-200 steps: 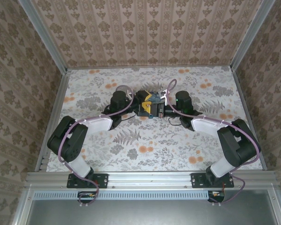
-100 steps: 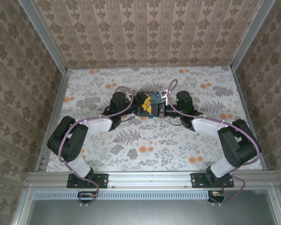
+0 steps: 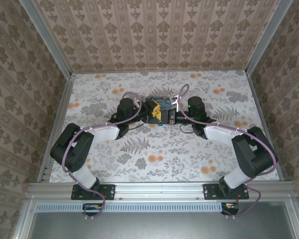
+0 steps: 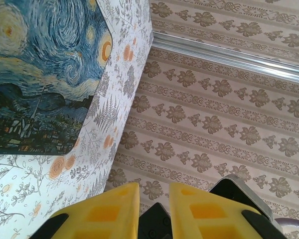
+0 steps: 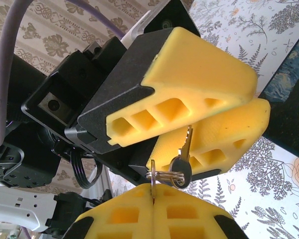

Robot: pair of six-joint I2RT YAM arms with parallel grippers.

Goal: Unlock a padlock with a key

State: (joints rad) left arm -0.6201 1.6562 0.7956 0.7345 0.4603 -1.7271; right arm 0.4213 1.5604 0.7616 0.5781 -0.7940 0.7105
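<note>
The second key [image 5: 185,158] reaches into the narrow gap between my left gripper's fingers. Next, my left gripper will close on that key, and then my right gripper will open and let go.
My right gripper [image 5: 152,193] is shut on a thin silver key [image 5: 152,180], seen edge-on between its yellow pads. A split ring [image 5: 167,175] hangs from that key and carries a second key [image 5: 182,167] that dangles free. Just beyond them is my left gripper [image 5: 259,97], its yellow fingers [image 5: 189,74] pointing across the right wrist view. In the left wrist view my left gripper [image 4: 154,191] has a narrow gap between its pads, with the wall and a black part showing through. From above, the left gripper [image 3: 157,110] and right gripper [image 3: 172,117] meet at mid-table. The padlock is hidden.
A box with a blue swirling night sky [image 4: 35,74] printed on its lid lies on the floral tabletop [image 3: 154,154] under the two grippers. Patterned walls with aluminium rails [image 3: 159,71] close in the table at the back and both sides.
The left gripper's fingers have drawn closer together. Both wrists have shifted slightly at the table's centre, and the right gripper has kept its grip on the key.
</note>
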